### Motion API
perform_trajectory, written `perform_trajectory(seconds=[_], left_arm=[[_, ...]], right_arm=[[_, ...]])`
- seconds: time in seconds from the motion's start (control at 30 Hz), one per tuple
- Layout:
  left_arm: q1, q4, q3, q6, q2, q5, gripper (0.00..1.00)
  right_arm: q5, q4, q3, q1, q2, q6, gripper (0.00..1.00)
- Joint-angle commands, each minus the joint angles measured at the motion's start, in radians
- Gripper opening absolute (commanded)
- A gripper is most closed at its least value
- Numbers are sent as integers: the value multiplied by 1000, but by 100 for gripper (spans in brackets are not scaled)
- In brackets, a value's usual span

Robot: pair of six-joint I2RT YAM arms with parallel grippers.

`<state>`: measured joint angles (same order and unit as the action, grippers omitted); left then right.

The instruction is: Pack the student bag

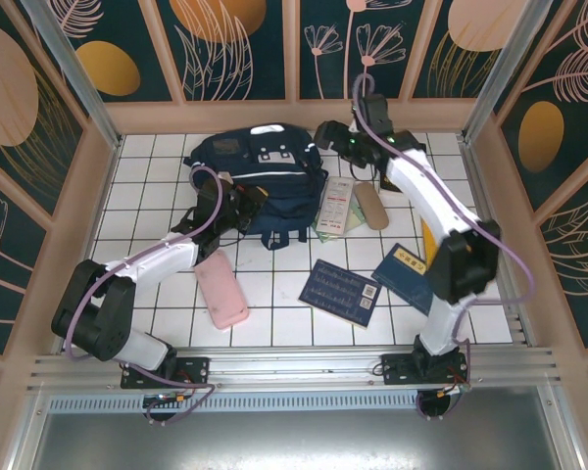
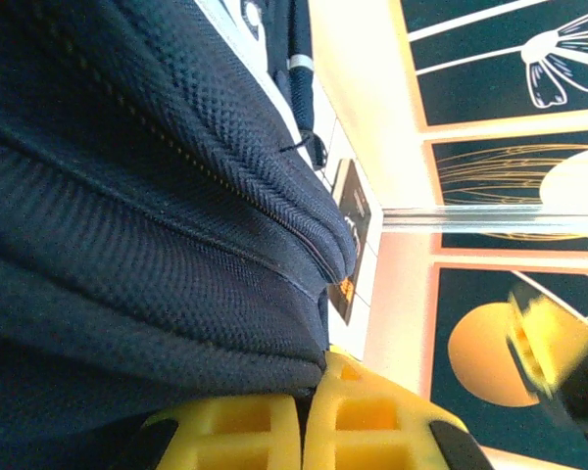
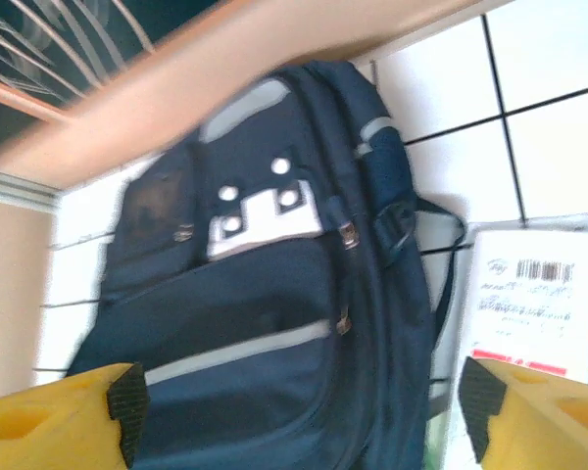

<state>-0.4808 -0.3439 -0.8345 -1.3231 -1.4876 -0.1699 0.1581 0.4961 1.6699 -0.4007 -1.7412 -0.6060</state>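
Note:
The soft side pocket (image 3: 399,230) is stitched into the side of the student bag, so the whole bag (image 1: 260,174) will slide and turn with it when I pull the pocket.
The student bag (image 1: 265,181), navy blue with white stripes and a white-grey patch, lies flat on the tiled table at the back centre. My left gripper (image 1: 243,208) sits at its near left edge. In the left wrist view its yellow fingers (image 2: 372,421) are pressed together, shut on a fold of the bag's mesh fabric (image 2: 157,255) beside a zip seam. My right gripper (image 1: 329,134) hovers over the bag's far right corner. It stands open (image 3: 299,421), with the bag's front pocket (image 3: 265,323) and zip pulls below the wide gap.
A pink pouch (image 1: 220,289) lies near the left arm. A dark blue booklet (image 1: 341,291) and a blue book (image 1: 404,274) lie front right. A white-green packet (image 1: 338,208) (image 3: 534,294) and a tan case (image 1: 370,206) lie right of the bag. Panel walls enclose the table.

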Motion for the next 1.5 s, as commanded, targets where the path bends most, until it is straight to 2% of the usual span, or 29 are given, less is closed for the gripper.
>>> perform_trajectory(seconds=[0.0, 0.07, 0.13, 0.23, 0.27, 0.33, 0.4, 0.53, 0.6, 0.63, 0.67, 0.77, 0.8, 0.83, 0.87, 0.9, 1.0, 1.1, 1.2, 1.27, 1.37, 1.47], left_arm=[[-8, -147, -31, -18, 30, -8, 0], [-8, -166, -30, -33, 27, -14, 0], [-12, -184, -30, -46, 27, -14, 0], [-20, -185, -41, -45, 32, -2, 0], [-22, -187, -42, -45, 35, 2, 0], [-31, -187, -46, -47, 36, 6, 0], [-39, -187, -48, -51, 38, 4, 0], [-48, -188, -38, -54, 52, 15, 0], [-48, -189, -33, -56, 62, 15, 0], [-48, -188, -30, -54, 69, 14, 0], [-48, -186, -32, -49, 76, 10, 0], [-48, -121, -65, 25, 96, -18, 0], [-48, -63, -91, 82, 104, -37, 11], [-48, 10, -124, 155, 115, -52, 28], [-48, 78, -156, 224, 125, -62, 42], [-48, 163, -187, 310, 140, -66, 55], [-48, 372, -236, 523, 210, -11, 81], [-45, 502, -235, 658, 271, 72, 98], [-32, 539, -181, 707, 291, 131, 99], [-13, 492, -114, 703, 300, 124, 93], [53, 352, 4, 637, 303, 26, 87], [125, 211, 127, 571, 302, -74, 86]], right_arm=[[157, -187, -275, -10, 142, -255, 81], [203, -339, -458, -44, 235, -430, 83], [183, -494, -617, -109, 309, -596, 86], [143, -694, -748, -198, 334, -774, 91], [146, -755, -768, -217, 322, -811, 95], [159, -859, -771, -245, 273, -868, 98], [156, -911, -748, -257, 226, -880, 98], [58, -963, -729, -268, 162, -914, 96], [42, -962, -711, -261, 127, -925, 88], [26, -939, -699, -256, 117, -928, 79], [11, -932, -694, -251, 111, -921, 68], [25, -827, -623, -213, 90, -848, 25], [50, -760, -580, -193, 83, -795, 13], [73, -703, -546, -171, 78, -730, 4], [91, -655, -523, -153, 78, -682, 0], [126, -613, -509, -127, 81, -622, 0], [283, -535, -470, -25, 68, -490, 0], [489, -481, -423, 69, 18, -429, 0], [535, -375, -364, 119, 4, -374, 0], [599, -358, -340, 156, -3, -360, 0], [675, -359, -321, 202, -10, -368, 0], [698, -338, -301, 235, -4, -378, 0]])
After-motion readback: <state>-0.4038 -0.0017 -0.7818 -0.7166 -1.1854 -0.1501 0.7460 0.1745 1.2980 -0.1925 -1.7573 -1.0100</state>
